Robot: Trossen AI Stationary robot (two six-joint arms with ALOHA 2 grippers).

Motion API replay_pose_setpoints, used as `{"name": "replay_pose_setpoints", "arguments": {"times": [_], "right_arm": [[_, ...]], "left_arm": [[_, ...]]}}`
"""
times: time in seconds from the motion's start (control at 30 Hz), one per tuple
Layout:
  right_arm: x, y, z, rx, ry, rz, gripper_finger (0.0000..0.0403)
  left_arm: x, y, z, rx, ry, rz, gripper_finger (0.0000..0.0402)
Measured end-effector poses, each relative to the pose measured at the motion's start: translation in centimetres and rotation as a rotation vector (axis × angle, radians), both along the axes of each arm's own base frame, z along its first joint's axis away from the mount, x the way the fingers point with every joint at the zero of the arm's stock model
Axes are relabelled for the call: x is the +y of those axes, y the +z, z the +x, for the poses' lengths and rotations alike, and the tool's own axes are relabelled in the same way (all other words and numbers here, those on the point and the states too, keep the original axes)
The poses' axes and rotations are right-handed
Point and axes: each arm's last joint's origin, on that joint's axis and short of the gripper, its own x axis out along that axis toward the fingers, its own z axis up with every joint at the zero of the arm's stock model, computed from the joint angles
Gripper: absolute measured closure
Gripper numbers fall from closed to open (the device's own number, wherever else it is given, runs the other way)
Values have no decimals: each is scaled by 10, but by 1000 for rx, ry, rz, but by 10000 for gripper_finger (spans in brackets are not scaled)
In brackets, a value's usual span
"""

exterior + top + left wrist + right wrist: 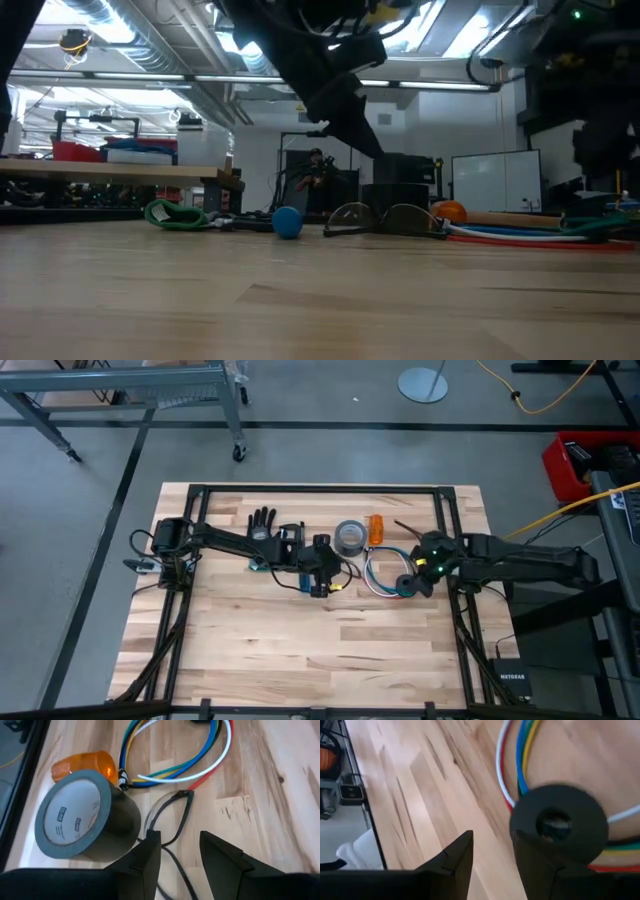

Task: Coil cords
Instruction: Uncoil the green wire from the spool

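Note:
My right gripper should back away, center on the disc's rim (515, 822) and pinch it, because the black disc (559, 822) is outside the gripper's gap with one finger over the disc's edge.
The cords (369, 574) are thin white, blue, red and yellow wires in a loose ring, flat on the wooden table right of centre; they also show as the cords (165, 772) and the cords (521, 765). My left gripper (330, 580) (180, 852) hovers open just left of the ring, over a thin dark-rimmed pair of clear glasses (172, 817). My right gripper (418, 582) (492, 850) stands open at the ring's right side, beside a black disc with a hole (557, 825) that lies on the cords. My right gripper has one finger (530, 857) right beside the black disc's edge (520, 827). I cannot tell whether it touches the disc. Nothing sits between its two fingers.
A grey tape roll (349, 537) (75, 817) and an orange cap-like piece (376, 528) (82, 764) stand just beyond the cords. A black glove (262, 520) lies at the far left. The near half of the table (320, 650) is bare wood.

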Motion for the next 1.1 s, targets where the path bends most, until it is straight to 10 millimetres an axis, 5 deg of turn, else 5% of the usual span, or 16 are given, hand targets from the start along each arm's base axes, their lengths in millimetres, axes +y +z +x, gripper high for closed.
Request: {"name": "replay_pose_setpoints", "arguments": {"times": [0.37, 1.1], "right_arm": [[-7, 55, -7, 246, -191, -201, 260], [-8, 13, 14, 441, -182, -30, 260]], "left_arm": [[0, 0, 1, -16, 2, -4, 274], [0, 0, 0, -1, -10, 9, 274]]}}
